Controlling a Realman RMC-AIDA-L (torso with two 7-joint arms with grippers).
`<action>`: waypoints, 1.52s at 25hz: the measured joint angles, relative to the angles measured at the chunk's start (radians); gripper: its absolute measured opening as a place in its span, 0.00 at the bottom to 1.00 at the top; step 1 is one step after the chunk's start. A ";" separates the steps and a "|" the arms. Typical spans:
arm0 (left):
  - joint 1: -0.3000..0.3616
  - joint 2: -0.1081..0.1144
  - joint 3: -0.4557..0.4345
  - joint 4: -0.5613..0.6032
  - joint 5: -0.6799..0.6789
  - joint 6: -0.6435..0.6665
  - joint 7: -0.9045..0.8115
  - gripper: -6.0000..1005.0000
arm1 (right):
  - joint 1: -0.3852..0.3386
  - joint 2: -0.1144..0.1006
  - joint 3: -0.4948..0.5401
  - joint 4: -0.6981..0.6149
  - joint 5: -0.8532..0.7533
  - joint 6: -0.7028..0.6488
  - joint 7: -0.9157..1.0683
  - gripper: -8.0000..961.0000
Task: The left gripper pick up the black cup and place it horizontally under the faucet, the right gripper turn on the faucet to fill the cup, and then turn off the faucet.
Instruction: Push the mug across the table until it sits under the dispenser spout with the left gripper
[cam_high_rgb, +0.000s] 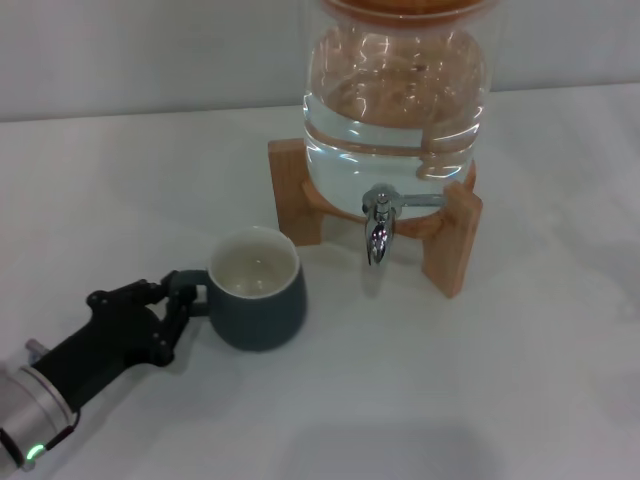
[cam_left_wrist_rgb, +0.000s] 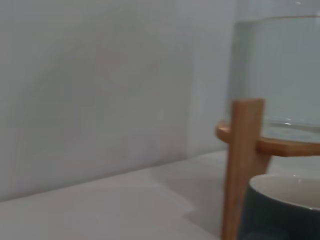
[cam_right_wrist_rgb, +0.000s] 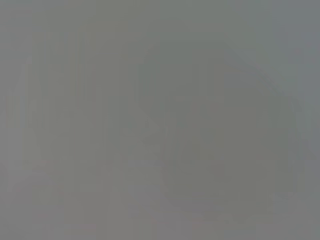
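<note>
The robot's left gripper has the upright black cup (cam_high_rgb: 257, 290) by its handle, so it should go on moving toward the faucet until the opening of the cup is below the spout (cam_high_rgb: 373, 290).
The dark teal cup (cam_high_rgb: 258, 298) stands upright on the white table, left of and a little nearer than the faucet (cam_high_rgb: 378, 226). Its cream inside looks empty. My left gripper (cam_high_rgb: 178, 304) reaches in from the lower left, and its fingers are closed on the cup's loop handle. The faucet's spout points down and its thin lever points toward the right. No water runs from it. The left wrist view shows the cup's rim (cam_left_wrist_rgb: 285, 200) close by. My right gripper is out of view, and its wrist view shows only plain grey.
The glass water jar (cam_high_rgb: 395, 100), well filled, sits on a wooden stand (cam_high_rgb: 455, 240) at the back centre. A stand leg (cam_left_wrist_rgb: 242, 165) shows just beside the cup in the left wrist view. The white table (cam_high_rgb: 520, 380) spreads around them.
</note>
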 joint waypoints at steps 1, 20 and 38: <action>-0.004 -0.001 0.016 0.001 0.000 0.000 0.002 0.18 | 0.000 0.000 0.000 0.002 -0.001 0.002 0.000 0.82; -0.099 -0.012 0.185 0.036 -0.009 0.032 0.027 0.16 | 0.000 0.000 0.000 0.017 -0.003 0.007 -0.001 0.82; -0.150 -0.007 0.509 0.124 -0.214 0.165 -0.018 0.14 | 0.006 0.000 -0.002 0.017 -0.003 0.002 -0.012 0.82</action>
